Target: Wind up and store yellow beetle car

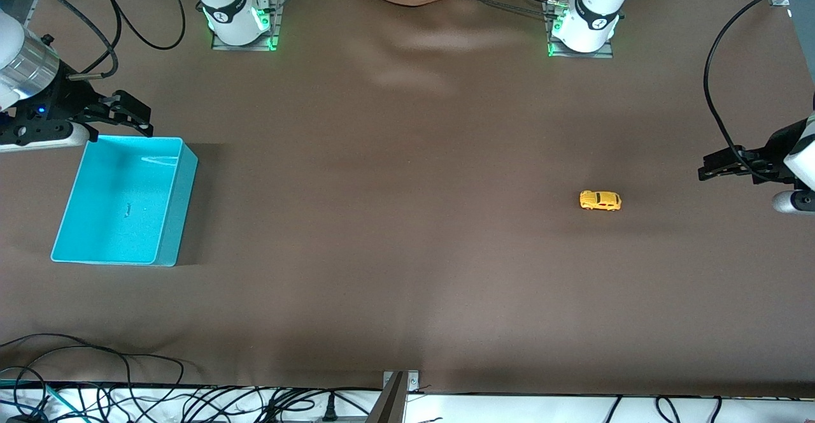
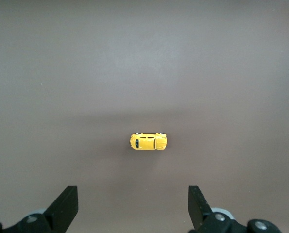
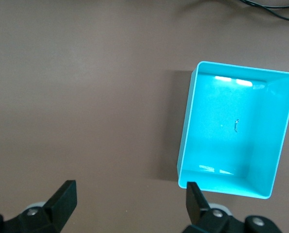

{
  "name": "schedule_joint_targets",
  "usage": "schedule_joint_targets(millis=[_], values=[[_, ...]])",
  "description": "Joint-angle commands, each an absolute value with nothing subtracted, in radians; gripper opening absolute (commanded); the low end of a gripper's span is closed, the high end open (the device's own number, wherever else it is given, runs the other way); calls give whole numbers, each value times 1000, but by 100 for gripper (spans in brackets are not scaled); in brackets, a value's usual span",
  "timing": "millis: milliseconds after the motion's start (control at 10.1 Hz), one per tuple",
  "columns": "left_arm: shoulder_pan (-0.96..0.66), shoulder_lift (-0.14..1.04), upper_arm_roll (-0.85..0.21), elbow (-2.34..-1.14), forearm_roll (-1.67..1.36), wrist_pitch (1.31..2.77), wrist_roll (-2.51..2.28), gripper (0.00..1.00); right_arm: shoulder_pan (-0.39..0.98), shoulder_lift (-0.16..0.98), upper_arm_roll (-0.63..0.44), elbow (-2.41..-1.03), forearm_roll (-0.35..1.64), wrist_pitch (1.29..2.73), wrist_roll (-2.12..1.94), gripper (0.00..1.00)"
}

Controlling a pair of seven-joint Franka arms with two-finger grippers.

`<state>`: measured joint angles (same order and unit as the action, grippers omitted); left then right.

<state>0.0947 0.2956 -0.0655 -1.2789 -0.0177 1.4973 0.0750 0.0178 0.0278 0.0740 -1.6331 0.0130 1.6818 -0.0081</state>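
The yellow beetle car's nose and tail [image 2: 148, 141] are toward my left gripper's fingers. I should first turn my left gripper so that its fingers go around the car's long sides [image 2: 148, 147], and then close it.
The yellow beetle car [image 1: 600, 200] stands alone on the brown table cloth toward the left arm's end; the left wrist view shows the car [image 2: 148, 141] from above. My left gripper [image 1: 705, 169] hangs open in the air by the table's edge at that end, apart from the car, with nothing between its fingers [image 2: 65, 208]. A turquoise bin [image 1: 172, 200], with nothing in it, sits at the right arm's end; the right wrist view shows the bin [image 3: 187, 136]. My right gripper [image 1: 139, 117] hangs open over the cloth just past the bin's rim on the robots' side, holding nothing.
Both arm bases [image 1: 237, 12] stand along the table's robot-side edge. Loose black cables [image 1: 127, 397] lie past the edge of the table nearest the front camera, and a cable [image 1: 719, 72] loops at the left arm's end. A wide stretch of bare brown cloth [image 1: 395, 206] separates car and bin.
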Motion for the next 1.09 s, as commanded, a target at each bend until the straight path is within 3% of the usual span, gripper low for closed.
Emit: schedule_joint_targets(millis=[0,198,396,989], values=[[52,247,-104,-1311,105,1490,100,100,17,31,74,-1606,2,1657,2,100],[20,200,-74,-1371,89,1499,94,100,17,34,72,-1606,3,1658,-3,100],[-50,192,30,-1374,40,1502,83,100,17,35,72,-1606,2,1658,-3,100],[-23,203,31,-1356,37,1509,83,100,17,35,74,-1611,2,1657,-5,100]])
